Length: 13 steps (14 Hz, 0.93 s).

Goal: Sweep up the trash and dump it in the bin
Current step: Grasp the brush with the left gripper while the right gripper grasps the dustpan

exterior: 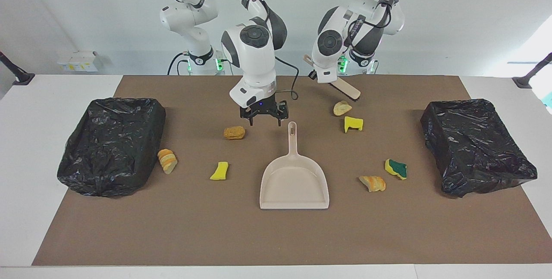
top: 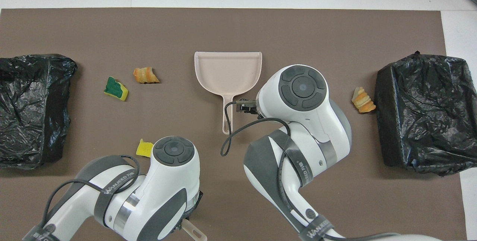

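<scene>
I expect swept scraps to gather at the back of the beige dustpan (top: 228,71) when I carry it to the bin, because it has a raised rim (top: 209,89) around its curved back.
Several scraps of trash lie on the brown mat: a tan lump (exterior: 234,132), a sliced bread lump (exterior: 167,161), a yellow wedge (exterior: 220,171), another tan lump (exterior: 342,108), a second yellow wedge (exterior: 353,123), a yellow-and-green sponge piece (exterior: 396,168) and a bread piece (exterior: 372,183). Between them lies the beige dustpan (exterior: 294,184), its handle pointing at the robots. My right gripper (exterior: 264,120) hangs open and holds nothing, low beside the handle's tip. My left gripper (exterior: 322,77) is shut on a brush (exterior: 343,88), held slanted in the air over the second tan lump.
A black-bagged bin (exterior: 112,145) stands at the right arm's end of the mat and another bin (exterior: 476,145) at the left arm's end. From overhead the arms hide some scraps; the sponge piece (top: 116,89) and dustpan (top: 227,69) show.
</scene>
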Motion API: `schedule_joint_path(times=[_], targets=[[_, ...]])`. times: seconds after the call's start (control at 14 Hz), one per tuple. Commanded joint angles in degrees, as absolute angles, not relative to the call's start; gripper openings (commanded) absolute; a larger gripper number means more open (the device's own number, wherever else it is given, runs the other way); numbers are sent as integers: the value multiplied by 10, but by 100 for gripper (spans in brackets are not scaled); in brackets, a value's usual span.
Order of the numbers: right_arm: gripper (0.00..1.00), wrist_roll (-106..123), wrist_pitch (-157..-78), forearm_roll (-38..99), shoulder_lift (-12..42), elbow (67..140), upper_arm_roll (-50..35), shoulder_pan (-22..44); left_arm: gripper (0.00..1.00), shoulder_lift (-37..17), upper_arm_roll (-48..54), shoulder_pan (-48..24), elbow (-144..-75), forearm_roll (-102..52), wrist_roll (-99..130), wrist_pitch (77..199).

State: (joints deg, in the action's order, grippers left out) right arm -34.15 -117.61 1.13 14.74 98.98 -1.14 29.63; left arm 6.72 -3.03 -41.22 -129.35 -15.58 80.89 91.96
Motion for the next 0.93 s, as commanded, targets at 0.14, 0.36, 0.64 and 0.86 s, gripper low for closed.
schedule_joint_path(times=[0.14, 0.36, 0.64, 0.86], targets=[[100, -365, -1212, 17, 210, 944, -11, 316, 0, 113, -25, -367, -1372, -217, 811, 1012], [96, -393, -1231, 9, 253, 920, -11, 343, 0, 107, -25, -283, -1375, -222, 807, 1011], [77, -395, -1240, -1, 265, 921, -11, 355, 0, 95, -25, -237, -1371, -221, 758, 1041], [63, -390, -1252, -15, 265, 926, -11, 354, 0, 91, -25, -246, -1368, -230, 772, 1047]])
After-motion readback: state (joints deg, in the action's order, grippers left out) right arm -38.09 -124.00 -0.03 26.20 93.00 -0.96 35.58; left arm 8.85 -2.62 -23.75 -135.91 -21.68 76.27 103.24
